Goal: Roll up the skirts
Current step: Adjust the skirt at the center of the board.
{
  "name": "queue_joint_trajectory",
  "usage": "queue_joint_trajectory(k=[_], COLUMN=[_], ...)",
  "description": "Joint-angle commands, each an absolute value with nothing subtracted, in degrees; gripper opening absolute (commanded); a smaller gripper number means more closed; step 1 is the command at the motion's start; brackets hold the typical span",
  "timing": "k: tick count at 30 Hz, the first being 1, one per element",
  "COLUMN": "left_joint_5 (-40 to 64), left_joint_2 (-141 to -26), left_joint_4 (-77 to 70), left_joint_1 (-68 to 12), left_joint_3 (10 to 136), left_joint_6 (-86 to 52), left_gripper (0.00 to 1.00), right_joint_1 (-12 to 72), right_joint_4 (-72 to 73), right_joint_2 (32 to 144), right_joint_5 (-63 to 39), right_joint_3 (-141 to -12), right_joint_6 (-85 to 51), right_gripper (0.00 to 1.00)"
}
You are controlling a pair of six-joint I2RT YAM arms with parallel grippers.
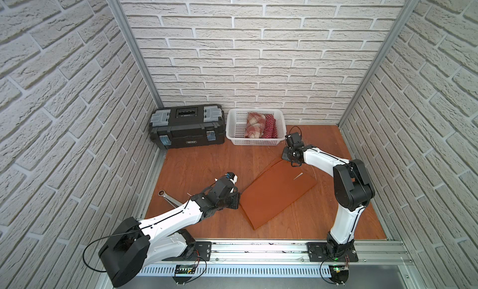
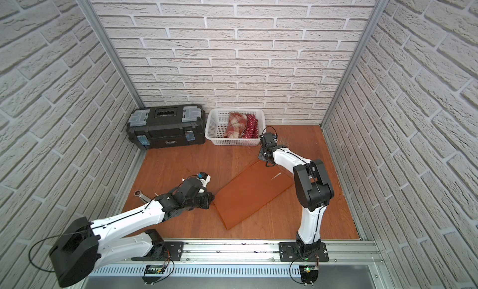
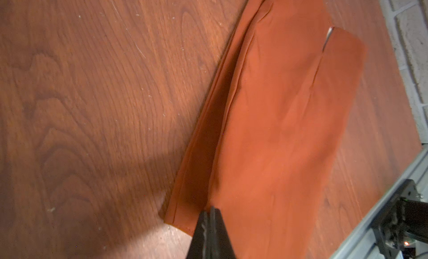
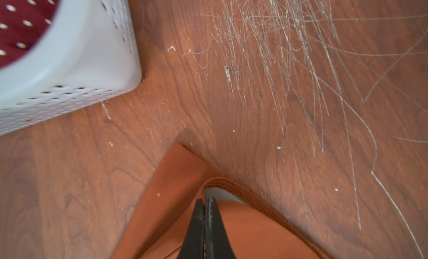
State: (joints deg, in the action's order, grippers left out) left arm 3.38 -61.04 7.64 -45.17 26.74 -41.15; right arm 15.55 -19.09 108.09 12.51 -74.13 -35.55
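Note:
Only the skirt's upper layer is pinched in my left gripper, while the lower layer (image 3: 191, 194) sticks out past it. My left gripper should therefore open and grab both layers' edges (image 3: 209, 185) together.
A plain rust-orange skirt (image 1: 276, 194) lies flat and slanted in the middle of the wooden table, seen in both top views (image 2: 252, 194). My left gripper (image 1: 239, 201) sits at its near left edge. In the left wrist view the left gripper (image 3: 209, 210) is shut, pinching the skirt's (image 3: 278, 130) folded edge. My right gripper (image 1: 293, 164) is at the far corner. In the right wrist view the right gripper (image 4: 205, 200) is shut on the raised waist edge, where white lining shows. The plaid skirt (image 1: 254, 124) and the polka-dot skirt (image 1: 270, 127) lie rolled in the white basket (image 1: 230, 130).
A black toolbox (image 1: 186, 127) stands at the back left beside the basket. A metal wrench (image 1: 168, 196) lies near the left wall, partly under my left arm. The basket's corner (image 4: 81, 60) is close to the right gripper. An aluminium rail (image 1: 258, 249) borders the front edge.

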Motion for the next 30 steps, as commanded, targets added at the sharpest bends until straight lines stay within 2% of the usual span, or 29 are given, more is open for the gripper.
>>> queue_joint_trajectory(k=[1,5,10,11,12,15,18,23,24,26,28,30], left_joint_5=[1.4,0.0,-3.2,-3.3,-2.8,-1.9,-4.0,-5.6,-5.4,-4.3,-2.7,-0.1], left_joint_2=[-58.1,-57.4,-62.1,-63.4,-64.6,-66.9,-66.0,-64.3,-65.0,-67.2,-70.1,-73.6], left_joint_4=[9.9,8.9,4.5,3.5,2.8,3.3,5.4,6.1,5.6,3.8,1.7,-1.0], left_joint_1=[-45.7,-45.7,-45.2,-45.0,-44.9,-45.0,-44.9,-43.8,-43.5,-43.2,-43.1,-43.1], left_joint_3=[23.7,21.2,20.6,21.0,21.8,24.3,25.7,26.5,26.8,27.2,27.7,27.8], left_joint_6=[-43.3,-44.1,-43.2,-43.1,-43.0,-42.7,-42.1,-40.2,-39.7,-39.1,-38.9,-38.9], left_gripper=[0.0,0.0,0.0,0.15,0.39,0.5,0.65,0.67,0.66,0.62,0.54,0.45], right_joint_1=[16.1,16.7,17.0,17.0,17.0,17.2,17.8,17.9,18.0,17.9,17.9,17.9], right_joint_4=[-18.0,-18.7,-18.3,-18.7,-19.2,-18.7,-19.3,-23.1,-23.5,-23.5,-23.9,-25.4], right_joint_2=[106.2,110.0,115.3,115.7,115.8,113.8,107.4,96.1,93.8,89.6,86.8,86.3], right_joint_5=[11.8,10.6,9.8,10.2,10.4,9.6,10.5,13.5,14.0,14.0,13.0,11.5], right_joint_3=[-75.0,-78.5,-81.7,-81.9,-82.2,-80.0,-75.9,-63.4,-59.9,-53.6,-49.0,-46.1], right_joint_6=[-35.3,-34.8,-34.2,-34.2,-34.0,-33.9,-33.2,-38.1,-39.5,-41.2,-41.9,-42.2], right_gripper=[0.02,0.02,0.06,0.09,0.17,0.3,0.37,0.35,0.31,0.17,0.05,0.02])
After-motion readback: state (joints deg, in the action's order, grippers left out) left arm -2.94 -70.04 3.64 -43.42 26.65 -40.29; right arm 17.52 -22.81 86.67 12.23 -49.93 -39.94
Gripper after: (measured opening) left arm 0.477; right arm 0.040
